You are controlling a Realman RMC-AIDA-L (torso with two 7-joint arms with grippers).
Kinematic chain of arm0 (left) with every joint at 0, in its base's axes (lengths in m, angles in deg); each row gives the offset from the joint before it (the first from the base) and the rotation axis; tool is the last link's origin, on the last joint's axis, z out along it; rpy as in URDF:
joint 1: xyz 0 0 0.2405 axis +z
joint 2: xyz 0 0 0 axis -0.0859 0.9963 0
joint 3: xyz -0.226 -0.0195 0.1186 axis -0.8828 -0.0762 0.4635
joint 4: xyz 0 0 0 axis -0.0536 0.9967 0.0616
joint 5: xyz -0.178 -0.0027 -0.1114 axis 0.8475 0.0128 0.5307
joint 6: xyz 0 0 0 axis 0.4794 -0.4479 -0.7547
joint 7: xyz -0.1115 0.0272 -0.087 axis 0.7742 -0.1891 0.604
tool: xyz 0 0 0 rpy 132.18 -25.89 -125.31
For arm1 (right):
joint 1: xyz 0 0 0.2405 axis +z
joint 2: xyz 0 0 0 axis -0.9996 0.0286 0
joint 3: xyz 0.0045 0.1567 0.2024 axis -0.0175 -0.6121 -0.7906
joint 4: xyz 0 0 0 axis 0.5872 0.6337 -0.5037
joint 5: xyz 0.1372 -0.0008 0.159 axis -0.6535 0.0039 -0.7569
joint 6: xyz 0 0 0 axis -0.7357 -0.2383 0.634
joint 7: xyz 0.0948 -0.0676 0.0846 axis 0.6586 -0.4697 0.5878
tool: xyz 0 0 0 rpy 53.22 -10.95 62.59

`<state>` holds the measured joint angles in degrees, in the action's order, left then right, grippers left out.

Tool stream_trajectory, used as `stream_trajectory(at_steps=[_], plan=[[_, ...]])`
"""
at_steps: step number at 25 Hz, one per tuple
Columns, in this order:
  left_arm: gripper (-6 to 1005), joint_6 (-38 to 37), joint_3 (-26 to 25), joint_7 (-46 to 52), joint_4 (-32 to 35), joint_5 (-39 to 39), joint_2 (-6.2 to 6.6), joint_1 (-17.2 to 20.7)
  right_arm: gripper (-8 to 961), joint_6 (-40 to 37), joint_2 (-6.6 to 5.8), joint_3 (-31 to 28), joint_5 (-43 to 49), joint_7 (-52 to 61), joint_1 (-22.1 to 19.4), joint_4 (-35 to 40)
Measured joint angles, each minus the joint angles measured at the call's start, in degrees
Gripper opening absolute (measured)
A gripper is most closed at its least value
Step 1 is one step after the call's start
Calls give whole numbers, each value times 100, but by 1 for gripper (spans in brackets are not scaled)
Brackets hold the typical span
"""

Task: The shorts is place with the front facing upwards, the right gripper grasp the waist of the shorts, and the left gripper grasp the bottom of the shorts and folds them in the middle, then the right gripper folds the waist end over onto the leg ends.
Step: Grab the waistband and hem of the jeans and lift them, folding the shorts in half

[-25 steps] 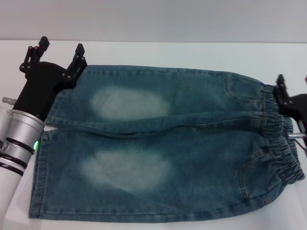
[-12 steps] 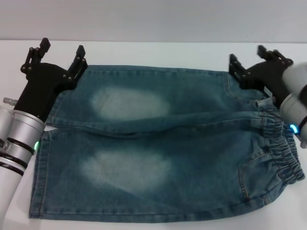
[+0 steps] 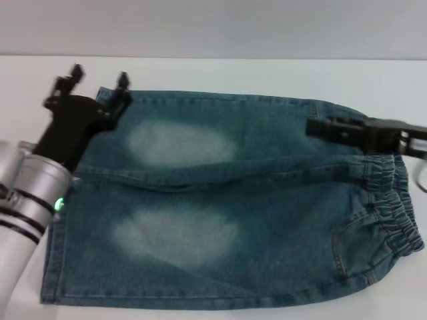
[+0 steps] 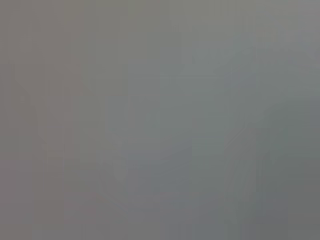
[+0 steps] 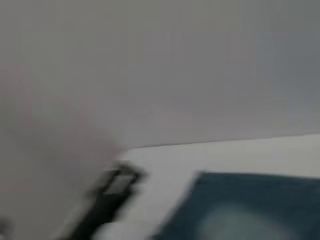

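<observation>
The far leg's hem corner [image 3: 103,93] of the shorts, facing the grey wall, is under my reaching left gripper, so I should pull the gripper back and lower it to the near leg's hem corner [image 3: 51,297].
The blue-green denim shorts [image 3: 267,200] lie flat, front up, on the white table [image 3: 220,73]. The puckered waist [image 3: 393,213] is on the right and the hemmed leg ends [image 3: 57,253] are on the left. My left gripper [image 3: 99,77] is open, and its two fingers straddle the far leg's hem corner. My right gripper [image 3: 313,127] stretches sideways high over the far side of the shorts, just inside the waist, and looks smeared. The right wrist view shows a pale-patched leg of the shorts [image 5: 260,210] and the left gripper [image 5: 117,182] farther off. The left wrist view is plain grey.
A grey wall [image 3: 213,27] rises behind the table's far edge. Bare white tabletop runs along the far side of the shorts and past the waist at the right.
My right gripper has swung from above the waist's far corner up and inward over the shorts. My left gripper has shifted slightly right toward the hem corner.
</observation>
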<state>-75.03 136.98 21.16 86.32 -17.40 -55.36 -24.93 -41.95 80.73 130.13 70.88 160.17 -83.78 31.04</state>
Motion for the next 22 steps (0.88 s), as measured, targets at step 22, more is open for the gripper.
stream_trajectory(at_steps=[22], plan=[[831, 7520, -357, 5392, 6284, -4232, 1733, 958, 650, -2415, 14, -2858, -123, -201, -652, -1363]])
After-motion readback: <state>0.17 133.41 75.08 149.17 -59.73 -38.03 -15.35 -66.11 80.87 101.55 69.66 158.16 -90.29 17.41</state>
